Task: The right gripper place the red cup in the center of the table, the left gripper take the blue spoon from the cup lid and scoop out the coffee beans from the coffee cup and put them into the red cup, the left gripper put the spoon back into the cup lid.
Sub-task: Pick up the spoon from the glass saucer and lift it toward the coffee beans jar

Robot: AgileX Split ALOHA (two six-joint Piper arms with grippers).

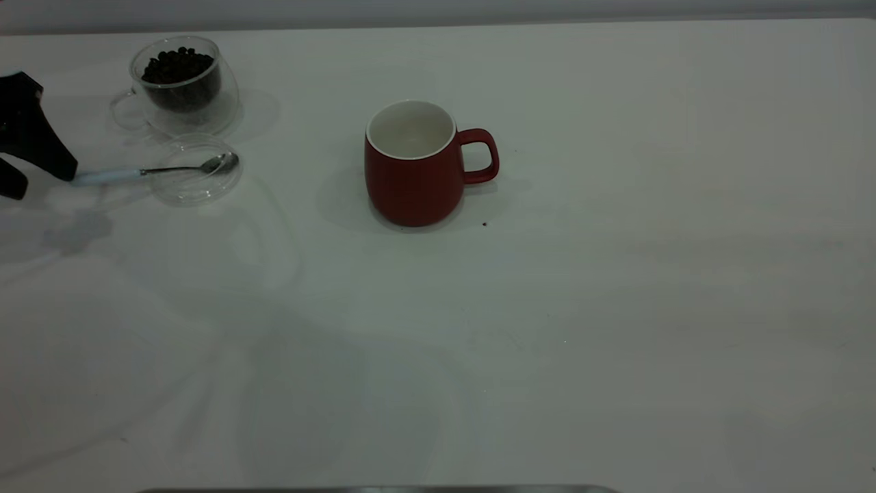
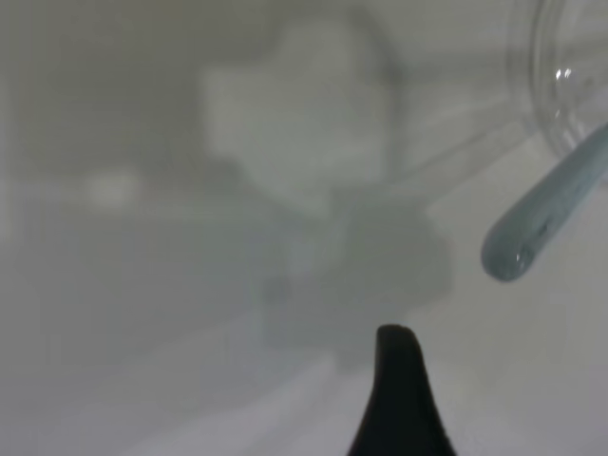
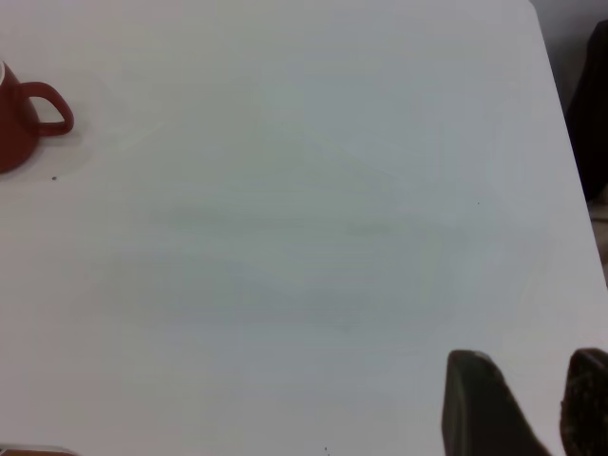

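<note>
My left gripper should move back, turn to line up with the spoon's handle and grab the handle's end (image 1: 85, 178), because the blue spoon's handle (image 1: 119, 175) slants across the gripper's approach.
The red cup (image 1: 414, 171) stands upright near the middle of the table (image 1: 547, 329), handle to the right; no beans show in its white inside. The coffee cup (image 1: 181, 85) with coffee beans (image 1: 178, 67) stands at the back left. The cup lid (image 1: 198, 179) lies in front of it. The blue spoon (image 1: 109, 177) lies with its bowl on the lid and its handle pointing left. My left gripper (image 1: 42, 183) is open at the handle's end and holds nothing. The left wrist view shows one finger (image 2: 399, 394) near the handle (image 2: 541, 218). My right gripper (image 3: 530, 380) is open and empty, far right of the red cup (image 3: 14, 119).
A small dark speck (image 1: 484, 223) lies on the table just right of the red cup's base. The table's right edge (image 3: 570, 190) runs close to my right gripper. The lid's rim (image 2: 560, 104) shows in the left wrist view.
</note>
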